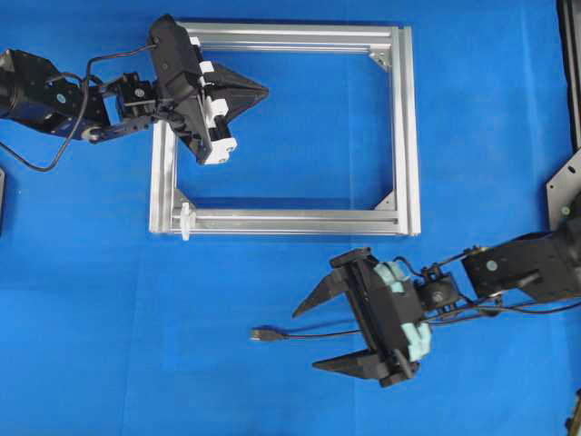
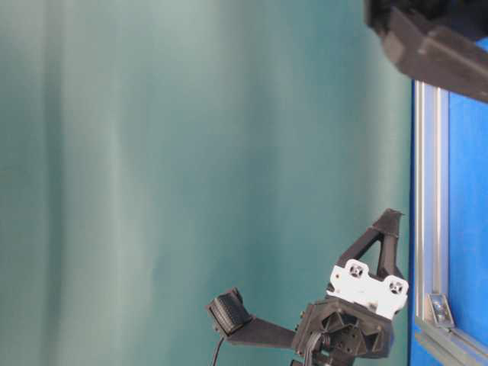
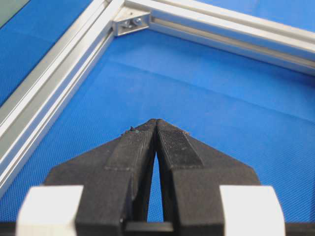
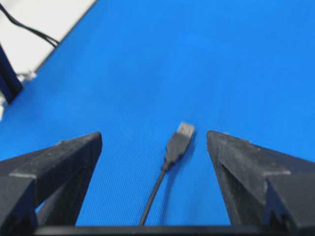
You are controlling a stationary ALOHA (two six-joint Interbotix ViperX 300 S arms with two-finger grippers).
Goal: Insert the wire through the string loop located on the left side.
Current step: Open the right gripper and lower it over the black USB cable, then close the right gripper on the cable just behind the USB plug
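The wire runs between my right gripper's open fingers with the plug pointing ahead [image 1: 267, 334], so the gripper should go on down before it closes just behind the plug [image 1: 293, 336].
The wire [image 1: 300, 334] lies on the blue mat, its plug [image 1: 263, 334] pointing left. My right gripper [image 1: 306, 340] stands open astride it, and the plug reaches just past the fingertips. In the right wrist view the plug [image 4: 179, 140] rests between the spread fingers of the right gripper [image 4: 153, 135], touching neither. The string loop [image 1: 185, 221] is a tiny white piece on the silver frame's [image 1: 290, 221] near left corner. My left gripper [image 1: 266, 90] is shut on nothing, hovering inside the frame's far left part. The left wrist view shows the left gripper [image 3: 156, 121] closed over bare mat.
The rectangular aluminium frame [image 3: 59, 73] has corner brackets [image 3: 130, 22]. A grey metal bracket [image 1: 563, 191] sits at the right edge. The mat's edge and a pale surface with cables [image 4: 44, 14] lie beyond the right gripper. Open mat stretches between the frame and the wire.
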